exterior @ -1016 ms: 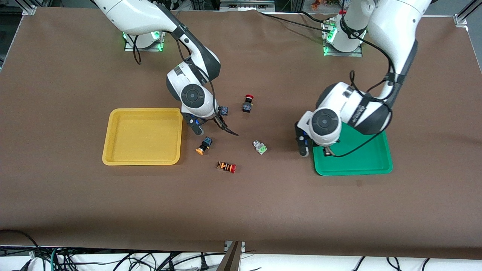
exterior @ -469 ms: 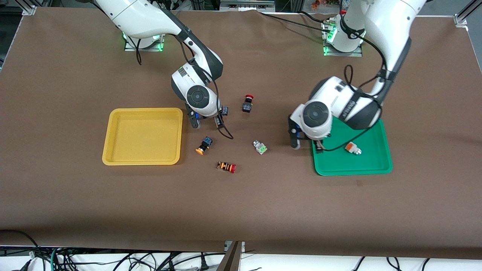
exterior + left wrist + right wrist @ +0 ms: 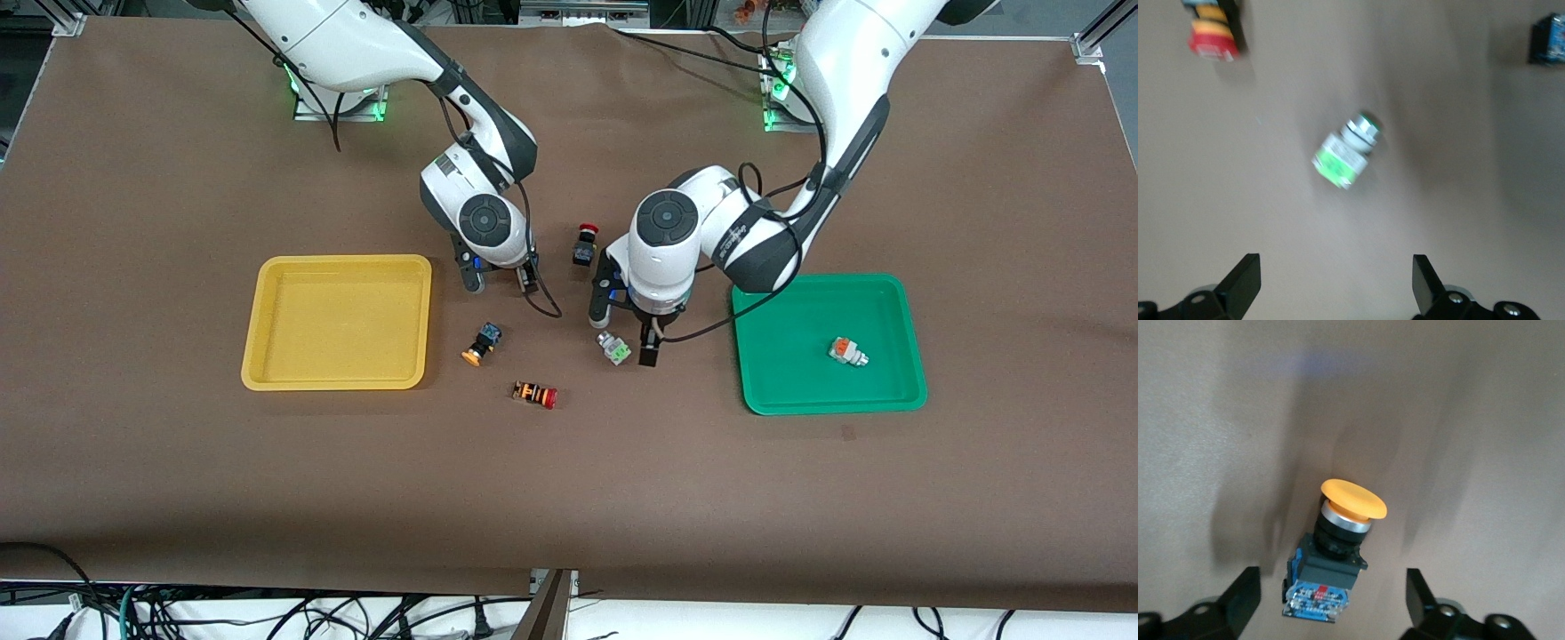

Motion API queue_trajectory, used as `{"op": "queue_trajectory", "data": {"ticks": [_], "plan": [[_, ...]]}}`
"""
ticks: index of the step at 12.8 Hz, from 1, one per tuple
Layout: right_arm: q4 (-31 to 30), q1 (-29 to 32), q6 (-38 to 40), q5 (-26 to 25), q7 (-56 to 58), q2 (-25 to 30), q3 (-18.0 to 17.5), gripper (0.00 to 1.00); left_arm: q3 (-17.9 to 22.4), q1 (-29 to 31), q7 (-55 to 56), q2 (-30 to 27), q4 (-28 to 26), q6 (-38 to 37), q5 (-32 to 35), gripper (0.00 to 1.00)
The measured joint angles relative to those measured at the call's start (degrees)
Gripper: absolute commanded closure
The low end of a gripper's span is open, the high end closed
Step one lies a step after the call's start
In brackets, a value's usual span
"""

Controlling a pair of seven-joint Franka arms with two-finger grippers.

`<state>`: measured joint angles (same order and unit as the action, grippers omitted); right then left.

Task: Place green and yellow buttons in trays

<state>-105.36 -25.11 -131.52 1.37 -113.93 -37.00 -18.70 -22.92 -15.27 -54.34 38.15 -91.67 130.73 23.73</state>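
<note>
My gripper will make the green-faced grey button (image 3: pixel 614 348) show a round green cap when it lifts the button, because a thin green edge (image 3: pixel 1371 121) shows past the silver collar.
My right gripper (image 3: pixel 500 282) is open and low over the table beside the yellow tray (image 3: pixel 338 320). In the right wrist view its open fingers (image 3: pixel 1333 587) straddle a dark-bodied button with an orange-yellow cap (image 3: pixel 1338 547) without touching it. A second yellow-capped button (image 3: pixel 481 344) lies nearer the camera. My left gripper (image 3: pixel 623 332) is open just over the green-faced grey button (image 3: pixel 613 348), which also shows in the left wrist view (image 3: pixel 1346 152) ahead of the open gripper (image 3: pixel 1336 280). The orange-marked grey button (image 3: pixel 847 352) lies in the green tray (image 3: pixel 827 404).
A black switch with a red cap (image 3: pixel 584 244) stands between the two grippers. An orange-striped red-capped switch (image 3: pixel 534 394) lies nearer the camera than the green-faced button; it also shows in the left wrist view (image 3: pixel 1210 30). The two grippers are close together.
My left gripper left the orange-marked button in the green tray and swung over to the green-faced button. My right gripper shifted a little away from the camera, over its yellow-capped button.
</note>
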Motion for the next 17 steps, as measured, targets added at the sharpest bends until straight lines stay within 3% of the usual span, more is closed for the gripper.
{"op": "queue_trajectory", "data": {"ticks": [2, 6, 10, 14, 15, 16, 17], "plan": [[-1.3, 0.0, -1.8, -0.9, 0.3, -0.2, 0.0, 1.0, 0.0, -0.1, -5.1, 2.2, 0.3, 6.9, 0.0, 0.0], [-1.1, 0.3, -0.5, -2.3, 10.1, 0.6, 0.1, 1.0, -0.7, -0.7, -12.3, 5.7, 0.7, 13.2, 0.0, 0.0], [0.0, 8.0, 17.9, -2.6, 39.6, 9.2, 1.7, 1.0, -1.4, -0.1, -18.0, 6.0, 0.7, 13.0, 0.0, 0.0], [-1.2, 12.2, 21.7, -3.1, 73.1, 12.4, 14.3, 1.0, -1.5, 0.3, -19.6, 7.8, 0.1, 12.7, 0.0, 0.0], [-1.4, 13.4, 21.4, -3.1, 80.5, 11.9, 16.9, 1.0, -1.6, 0.3, -19.9, 8.5, 0.1, 12.7, 0.0, 0.34], [-1.8, 14.5, 20.5, -3.1, 86.0, 11.3, 18.7, 1.0, -1.7, 0.3, -20.3, 9.1, 0.1, 12.7, 0.0, 0.61], [-2.4, 15.2, 19.1, -3.1, 89.2, 10.5, 19.7, 1.0, -1.8, 0.3, -20.9, 9.5, 0.1, 12.7, 0.0, 0.67]]}}
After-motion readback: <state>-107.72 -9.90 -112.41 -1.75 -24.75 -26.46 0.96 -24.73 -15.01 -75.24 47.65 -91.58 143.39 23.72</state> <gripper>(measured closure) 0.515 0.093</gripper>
